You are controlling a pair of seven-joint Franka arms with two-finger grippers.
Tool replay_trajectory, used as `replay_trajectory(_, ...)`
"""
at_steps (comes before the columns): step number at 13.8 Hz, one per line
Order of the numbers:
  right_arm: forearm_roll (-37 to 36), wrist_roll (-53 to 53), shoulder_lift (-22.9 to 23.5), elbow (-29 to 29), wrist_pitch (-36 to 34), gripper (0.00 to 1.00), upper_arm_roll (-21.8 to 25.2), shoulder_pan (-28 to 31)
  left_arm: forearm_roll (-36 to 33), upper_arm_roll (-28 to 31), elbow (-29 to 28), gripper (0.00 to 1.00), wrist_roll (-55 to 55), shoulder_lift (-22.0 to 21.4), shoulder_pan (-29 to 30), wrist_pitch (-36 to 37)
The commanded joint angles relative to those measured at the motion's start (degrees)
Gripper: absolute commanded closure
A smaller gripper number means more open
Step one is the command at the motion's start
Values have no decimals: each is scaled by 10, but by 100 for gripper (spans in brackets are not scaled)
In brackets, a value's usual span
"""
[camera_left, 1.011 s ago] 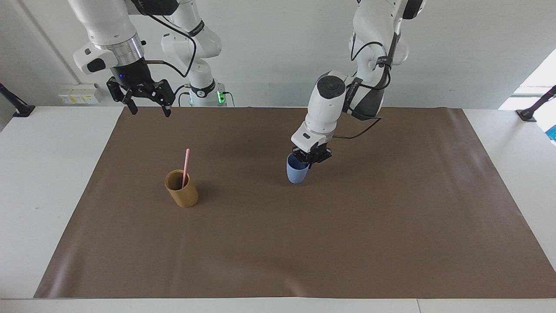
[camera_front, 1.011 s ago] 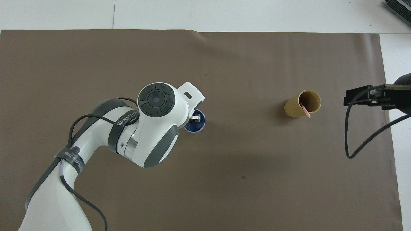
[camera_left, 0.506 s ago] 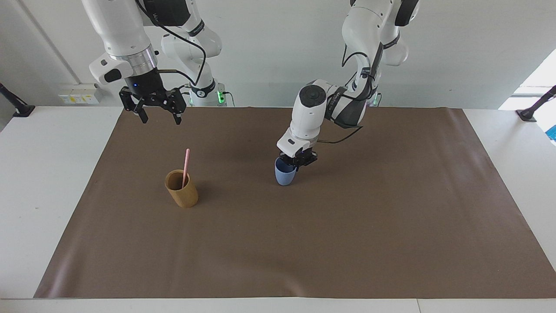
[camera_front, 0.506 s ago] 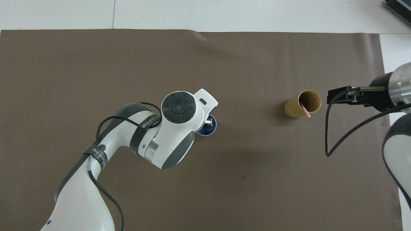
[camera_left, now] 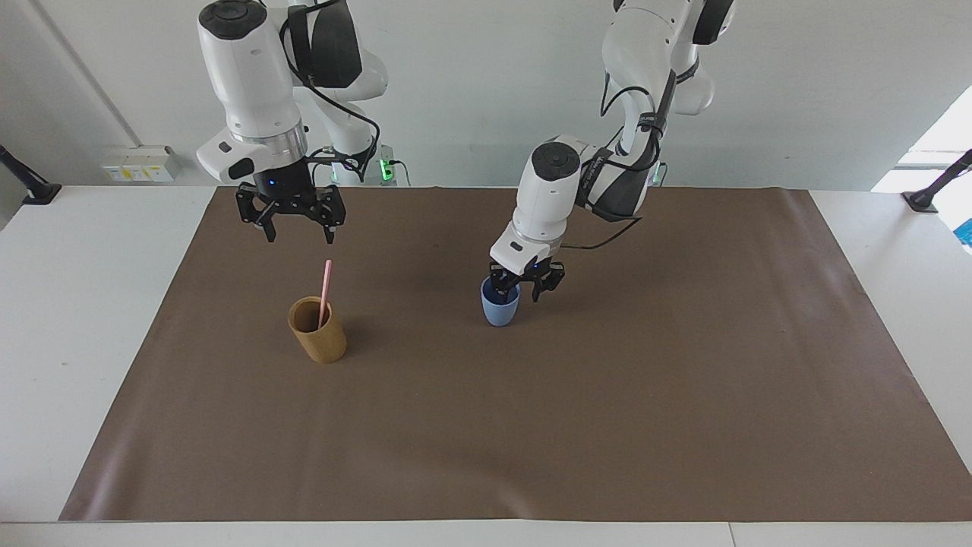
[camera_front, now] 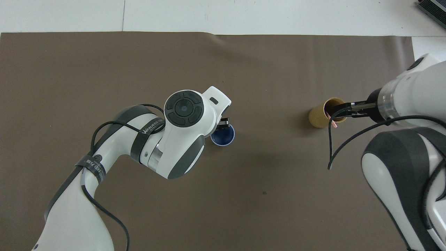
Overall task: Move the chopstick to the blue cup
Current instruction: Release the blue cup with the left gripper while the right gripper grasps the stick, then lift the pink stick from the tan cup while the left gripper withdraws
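Note:
The robot's left gripper is in the way of the blue cup's opening (camera_front: 222, 136), so the left gripper should move back out of the way while the right gripper takes the chopstick (camera_left: 328, 265) by its top end.
The pale-pink chopstick (camera_left: 326, 291) stands tilted in a tan-brown cup (camera_left: 318, 339) toward the right arm's end of the table; in the overhead view only the chopstick's tip (camera_front: 332, 123) shows at the tan cup's (camera_front: 320, 118) rim. My right gripper (camera_left: 300, 238) hangs open above the chopstick's top, not touching it. The blue cup (camera_left: 500, 308) stands upright near the middle of the mat, and the overhead view looks into the blue cup (camera_front: 223, 135). My left gripper (camera_left: 517, 295) is open at its rim, one finger over the cup mouth and one outside it.
A brown mat (camera_left: 607, 418) covers most of the white table (camera_left: 76, 319). A black cable (camera_front: 345, 146) loops down from the right wrist near the tan cup. A small blue object (camera_left: 966, 232) lies at the table's edge at the left arm's end.
The left gripper slid the blue cup a little toward the right arm's end, then opened off its rim. The right gripper moved in and down to above the chopstick.

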State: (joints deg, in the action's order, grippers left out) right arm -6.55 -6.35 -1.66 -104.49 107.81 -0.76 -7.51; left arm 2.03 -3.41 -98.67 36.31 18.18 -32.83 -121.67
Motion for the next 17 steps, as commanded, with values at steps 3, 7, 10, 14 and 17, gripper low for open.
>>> replay_trajectory(3,-54,34,-4,-96,64,0,-2,-19,-4,-1,1,0,-56,-88,83,91)
replay_trajectory(7,-81,77,-5,-121,71,23,-2,-32,-4,-1,-11,0,-184,-154,184,203)
replay_trajectory(10,-92,143,-7,-123,81,76,-2,-32,-4,-1,-12,0,-274,-172,253,245)
replay_trajectory(14,-91,145,-6,-121,108,100,-2,-30,-4,1,-4,0,-377,-194,332,278)
replay_trajectory(17,-91,153,-11,-111,102,100,-1,-25,-8,2,53,0,-406,-205,347,339)
